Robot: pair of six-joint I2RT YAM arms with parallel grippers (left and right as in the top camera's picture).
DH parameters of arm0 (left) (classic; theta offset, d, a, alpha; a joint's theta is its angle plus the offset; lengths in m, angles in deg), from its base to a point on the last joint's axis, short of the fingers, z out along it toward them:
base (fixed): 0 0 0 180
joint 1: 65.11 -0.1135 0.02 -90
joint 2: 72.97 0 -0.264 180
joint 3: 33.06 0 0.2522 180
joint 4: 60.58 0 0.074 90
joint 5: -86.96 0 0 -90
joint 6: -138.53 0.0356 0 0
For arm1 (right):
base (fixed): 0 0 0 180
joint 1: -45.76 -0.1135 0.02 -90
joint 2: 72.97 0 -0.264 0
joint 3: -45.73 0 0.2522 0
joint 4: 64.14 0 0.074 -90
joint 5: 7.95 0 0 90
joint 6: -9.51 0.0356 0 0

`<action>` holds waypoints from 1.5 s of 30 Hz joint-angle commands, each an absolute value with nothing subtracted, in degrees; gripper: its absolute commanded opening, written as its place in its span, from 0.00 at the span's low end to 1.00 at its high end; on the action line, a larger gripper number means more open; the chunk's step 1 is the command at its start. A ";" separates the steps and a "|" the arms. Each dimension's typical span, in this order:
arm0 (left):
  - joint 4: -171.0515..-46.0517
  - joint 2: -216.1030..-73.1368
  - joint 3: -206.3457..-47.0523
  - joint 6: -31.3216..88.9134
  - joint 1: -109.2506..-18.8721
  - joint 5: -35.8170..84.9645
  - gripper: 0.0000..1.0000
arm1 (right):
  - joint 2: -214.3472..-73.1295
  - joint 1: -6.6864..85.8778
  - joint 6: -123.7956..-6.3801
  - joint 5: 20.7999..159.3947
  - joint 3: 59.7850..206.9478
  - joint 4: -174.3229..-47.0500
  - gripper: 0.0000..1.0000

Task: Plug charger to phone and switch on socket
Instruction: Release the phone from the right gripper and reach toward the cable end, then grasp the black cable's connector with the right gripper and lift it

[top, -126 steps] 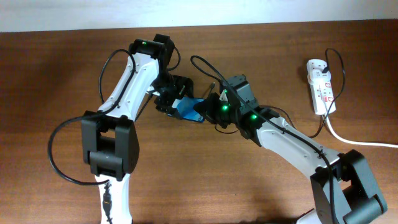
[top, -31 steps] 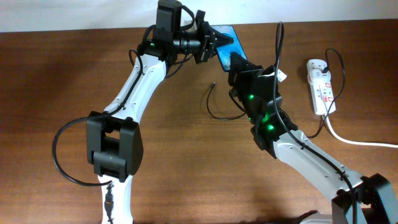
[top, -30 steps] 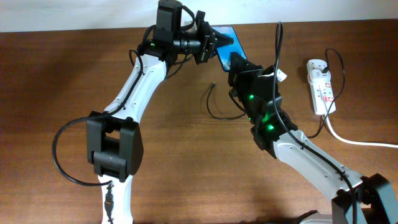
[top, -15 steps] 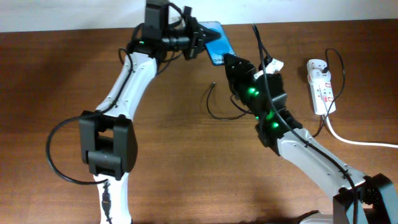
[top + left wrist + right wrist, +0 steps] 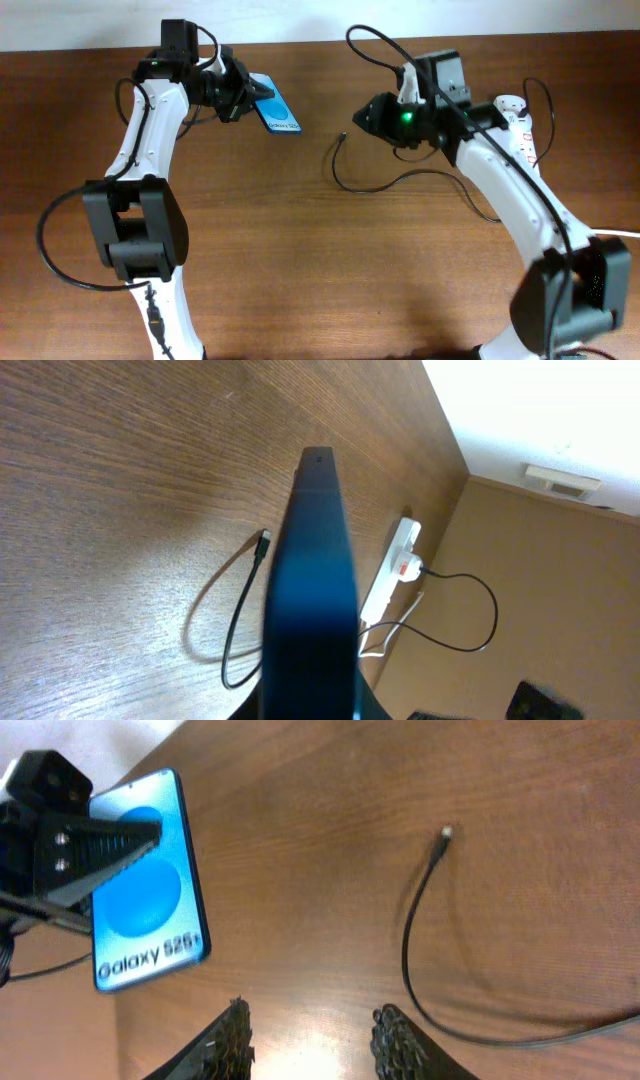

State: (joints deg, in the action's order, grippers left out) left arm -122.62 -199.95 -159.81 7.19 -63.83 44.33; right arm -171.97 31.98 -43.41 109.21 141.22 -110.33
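Observation:
My left gripper should hold the phone still while my right gripper picks up the charger first, because the charger's plug tip is lying loose, away from the phone.
The phone, blue screen up, hangs above the table's far left, and my left gripper is shut on one of its long sides. The left wrist view shows the phone edge-on as a dark bar between the jaws. In the right wrist view the phone shows "Galaxy S25+" on its screen. My right gripper stands open and empty to the right of the phone, apart from it, its fingertips over bare wood. The charger lies looped on the table, its plug tip free. The socket lies far right, partly behind my right arm.
The charger runs right toward the socket. A thick white cord leaves the socket toward the right edge. A pale wall borders the table's far edge.
My right gripper has opened, come off the phone and swung round to point left. The left arm has carried the phone left and toward the front.

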 commanded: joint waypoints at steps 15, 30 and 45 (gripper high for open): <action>-123.77 -199.60 -160.27 7.41 -64.92 45.58 0.00 | -197.06 30.40 -45.53 110.63 145.53 -98.46 0.26; -125.02 -199.60 -160.27 7.02 -64.90 45.12 0.00 | -204.23 28.15 -36.94 110.61 145.53 -92.03 0.14; -122.99 -199.60 -160.27 27.45 -64.90 71.02 0.00 | -172.84 44.76 -81.66 147.85 145.64 -121.58 0.04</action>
State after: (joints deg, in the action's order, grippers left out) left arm -124.10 -199.95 -159.81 19.69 -64.47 60.20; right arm -178.98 42.93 -73.31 145.60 145.68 -115.68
